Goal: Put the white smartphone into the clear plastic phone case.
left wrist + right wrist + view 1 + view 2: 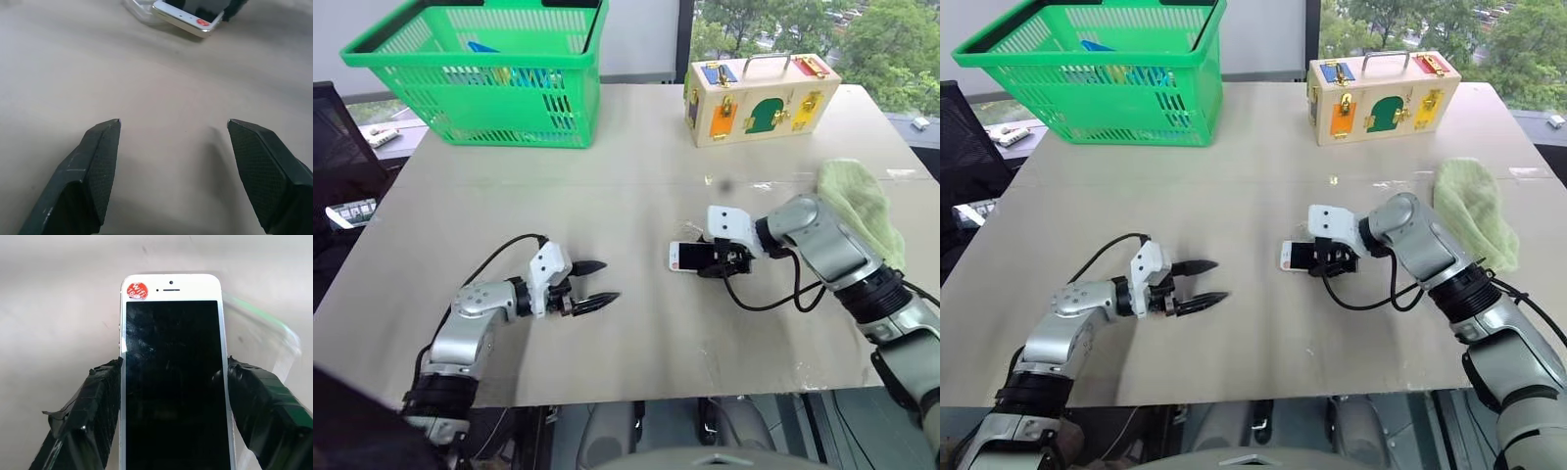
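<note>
The clear plastic phone case (279,341) lies crooked under the white smartphone (172,372), so I should back my right gripper off and line up both before I lower the phone.
My right gripper (712,259) is shut on the white smartphone (682,257), one black finger on each long edge. The phone shows a dark screen and a red sticker at its top corner (137,290), and it points toward my left arm. The clear plastic phone case (266,335) lies right beside the phone on the table, faintly glinting; it also shows as a pale shell (137,10) at the phone's end. My left gripper (599,284) hovers open low over the table, some way left of the phone, with nothing between its fingers (100,161).
A green basket (480,69) stands at the back left and a wooden latch box (759,98) at the back right. A green cloth (862,211) lies at the right, near my right forearm. The table's front edge (636,397) runs close below both arms.
</note>
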`<state>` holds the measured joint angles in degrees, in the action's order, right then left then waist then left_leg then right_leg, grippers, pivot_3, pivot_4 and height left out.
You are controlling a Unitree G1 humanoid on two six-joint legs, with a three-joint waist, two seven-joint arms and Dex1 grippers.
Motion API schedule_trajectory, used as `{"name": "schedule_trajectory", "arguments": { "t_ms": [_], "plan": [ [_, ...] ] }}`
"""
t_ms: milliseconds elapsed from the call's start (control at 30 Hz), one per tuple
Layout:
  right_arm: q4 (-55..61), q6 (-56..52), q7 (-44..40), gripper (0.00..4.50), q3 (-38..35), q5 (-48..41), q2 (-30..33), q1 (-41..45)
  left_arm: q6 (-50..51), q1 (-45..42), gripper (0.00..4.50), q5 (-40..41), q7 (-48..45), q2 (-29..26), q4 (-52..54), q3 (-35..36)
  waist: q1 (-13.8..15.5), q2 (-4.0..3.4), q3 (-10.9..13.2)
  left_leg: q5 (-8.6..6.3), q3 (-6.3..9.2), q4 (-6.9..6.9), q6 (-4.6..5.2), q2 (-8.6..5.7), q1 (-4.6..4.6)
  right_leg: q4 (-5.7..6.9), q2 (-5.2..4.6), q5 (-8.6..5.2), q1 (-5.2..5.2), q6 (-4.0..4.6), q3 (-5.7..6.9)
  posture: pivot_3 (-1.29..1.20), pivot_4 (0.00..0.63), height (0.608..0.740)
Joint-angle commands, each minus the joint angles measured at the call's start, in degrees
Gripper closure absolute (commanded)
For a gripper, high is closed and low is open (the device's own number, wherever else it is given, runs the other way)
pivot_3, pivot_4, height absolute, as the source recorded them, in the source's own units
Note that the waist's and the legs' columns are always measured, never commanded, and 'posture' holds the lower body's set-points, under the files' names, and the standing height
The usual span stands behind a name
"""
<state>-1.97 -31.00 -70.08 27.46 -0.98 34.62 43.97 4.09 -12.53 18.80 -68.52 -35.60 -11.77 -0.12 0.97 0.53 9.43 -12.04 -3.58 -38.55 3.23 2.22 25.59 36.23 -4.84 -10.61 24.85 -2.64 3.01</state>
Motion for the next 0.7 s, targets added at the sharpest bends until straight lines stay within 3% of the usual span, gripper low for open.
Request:
{"name": "schedule_trajectory", "arguments": {
  "t_ms": [33, 200, 267, 367, 533, 700],
  "plan": [
    [3.9, -0.5, -1.0, 1.62, -4.2, -3.2, 0.7, 0.0, -5.9, -2.7, 0.89, -2.3, -0.7, 0.6, -12.3, 0.5, 0.0, -0.13, -0.1, 0.0, 0.0, 0.0, -0.01, 0.0, -0.02, 0.02, -0.03, 0.0, 0.0, 0.0, 0.05, 0.0, 0.15, 0.74],
    [4.1, -3.1, 5.0, 1.62, -8.2, -3.3, -0.5, 1.1, -14.6, -6.2, 0.89, -3.8, -2.4, 2.4, -25.2, -0.2, 0.0, -0.72, -0.4, -0.12, -0.04, 0.01, -0.25, 0.0, -0.41, 0.35, -0.23, -0.03, -0.12, -0.05, 0.13, 0.0, 0.15, 0.74],
    [4.8, -4.0, 6.2, 1.62, -8.3, -2.6, 0.3, 1.1, -16.0, -6.2, 0.89, -3.8, -2.5, 2.9, -25.9, -0.4, -0.1, -0.94, -0.6, -0.14, -0.15, 0.19, -0.29, 0.06, -0.94, 0.51, -0.34, -0.03, -0.38, -0.02, 0.21, 0.0, 0.15, 0.74],
    [5.6, -4.8, 8.2, 1.64, -7.1, 0.0, 2.1, 0.6, -16.2, -5.0, 0.89, -3.6, -2.1, 3.4, -23.8, -0.7, -0.3, -1.46, -0.9, -0.15, -0.13, 0.26, -0.3, 0.22, -1.03, 0.53, -0.52, -0.03, -0.29, -0.02, 0.59, 0.0, 0.15, 0.74],
    [3.0, -3.5, 11.7, 1.67, -4.5, 5.0, 2.3, 0.5, -14.2, -1.0, 0.89, -1.3, -1.6, 4.2, -13.8, -0.4, -0.4, -1.56, -0.9, -0.14, -0.53, 0.25, -0.29, 0.19, -1.15, 0.58, -1.14, -0.02, -0.18, -0.02, 1.03, 0.0, 0.15, 0.74],
    [1.8, -4.4, 12.9, 1.7, -4.4, 5.9, 1.0, 0.8, 3.7, 0.0, 0.89, 9.4, 3.5, 2.0, 8.7, 3.8, 0.0, -1.08, -0.7, 0.0, -0.62, 0.15, -0.06, 0.08, -0.65, 0.51, -1.27, -0.02, 0.1, -0.02, 1.01, 0.0, 0.15, 0.74]
  ]
}}
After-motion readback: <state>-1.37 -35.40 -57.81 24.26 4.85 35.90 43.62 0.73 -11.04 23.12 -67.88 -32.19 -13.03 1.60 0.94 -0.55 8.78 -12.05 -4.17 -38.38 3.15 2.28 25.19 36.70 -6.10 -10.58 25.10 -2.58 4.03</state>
